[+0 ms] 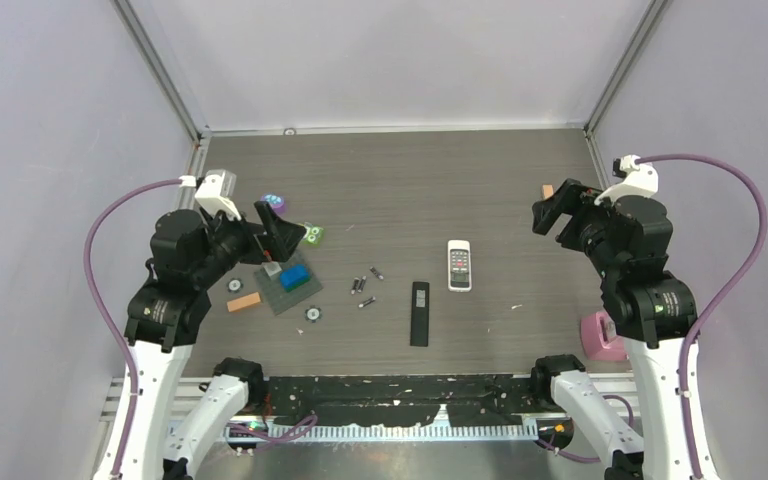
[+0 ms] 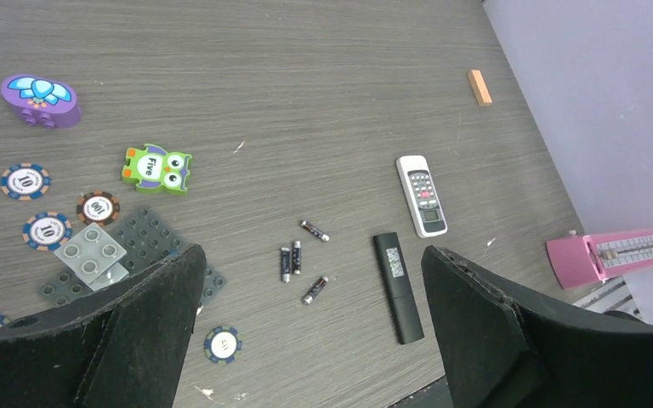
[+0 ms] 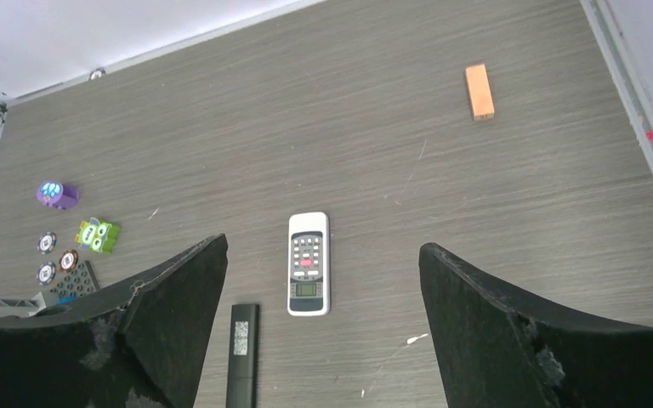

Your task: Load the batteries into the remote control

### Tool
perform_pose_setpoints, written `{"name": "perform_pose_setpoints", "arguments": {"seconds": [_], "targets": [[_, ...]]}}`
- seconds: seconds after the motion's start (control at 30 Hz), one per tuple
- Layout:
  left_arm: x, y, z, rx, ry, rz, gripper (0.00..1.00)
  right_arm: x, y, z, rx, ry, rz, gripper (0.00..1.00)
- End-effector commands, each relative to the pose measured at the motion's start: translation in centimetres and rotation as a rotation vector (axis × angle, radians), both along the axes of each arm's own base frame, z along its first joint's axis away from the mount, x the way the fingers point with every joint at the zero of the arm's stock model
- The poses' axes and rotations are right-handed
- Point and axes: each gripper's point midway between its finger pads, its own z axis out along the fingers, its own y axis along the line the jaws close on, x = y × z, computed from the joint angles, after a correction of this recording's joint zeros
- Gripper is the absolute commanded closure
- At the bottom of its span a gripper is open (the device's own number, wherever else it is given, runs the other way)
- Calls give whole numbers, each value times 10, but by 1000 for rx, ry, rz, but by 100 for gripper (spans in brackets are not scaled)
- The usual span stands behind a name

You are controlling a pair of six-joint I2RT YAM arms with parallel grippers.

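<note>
The black remote (image 1: pixel 420 300) is lying label up and clear of the batteries, so the robot's right gripper should carry on heading toward its plain end (image 1: pixel 419 334) until the fingers close across the remote's width.
Four slim dark batteries (image 1: pixel 363 287) lie loose on the table's middle; in the left wrist view (image 2: pixel 296 257) two lie side by side and two lie apart. A black remote (image 1: pixel 419 313) lies to their right, with a white label on it (image 2: pixel 398 286). A white remote (image 1: pixel 459 265) lies buttons up further right (image 3: pixel 308 263). My left gripper (image 1: pixel 278 234) is open and empty, raised above the grey studded plate, left of the batteries. My right gripper (image 1: pixel 552 214) is open and empty, raised right of the white remote.
A grey studded plate (image 1: pixel 285 290) holds a blue brick (image 1: pixel 295 277) and a clear brick. Poker chips (image 2: pixel 48 231), a green owl piece (image 2: pixel 156 168), a purple piece (image 2: pixel 40 99) and orange blocks (image 1: pixel 243 302) (image 3: pixel 479 92) lie about. A pink object (image 1: pixel 601 337) sits at the right edge.
</note>
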Motion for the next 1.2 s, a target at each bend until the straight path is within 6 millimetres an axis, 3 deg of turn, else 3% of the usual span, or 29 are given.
{"name": "perform_pose_setpoints", "arguments": {"seconds": [0.0, 0.3, 0.43, 0.5, 0.6, 0.67, 0.83, 0.93, 1.0, 1.17], "targets": [[1, 2, 33, -52, -111, 32, 0, 4, 5, -1, 50, -28, 4, 11], [-8, 10, 1, -50, 39, 88, 0, -4, 20, -34, 42, 82, 107, 3], [-15, 3, -4, -34, 17, 23, 0, -13, 25, -48, 42, 122, 142, 3], [-20, -7, -7, -38, 3, -51, 0, -18, 32, -55, 61, 137, 180, 2], [-42, -42, -6, -108, -23, -304, 0, -22, 42, -61, 119, 118, 212, 1], [-52, -55, -8, -167, -7, -390, 0, -21, 49, -75, 167, 127, 208, 1], [-56, -69, -14, -211, 14, -414, 0, -17, 68, -111, 173, 203, 176, 1], [-52, -78, -16, -224, 14, -412, 0, -14, 84, -136, 134, 285, 146, 5], [-48, -82, -19, -221, 14, -384, 0, -18, 106, -154, 98, 345, 174, 10], [-40, -77, -18, -219, -9, -291, 0, -21, 145, -188, 23, 426, 177, 14]]}}
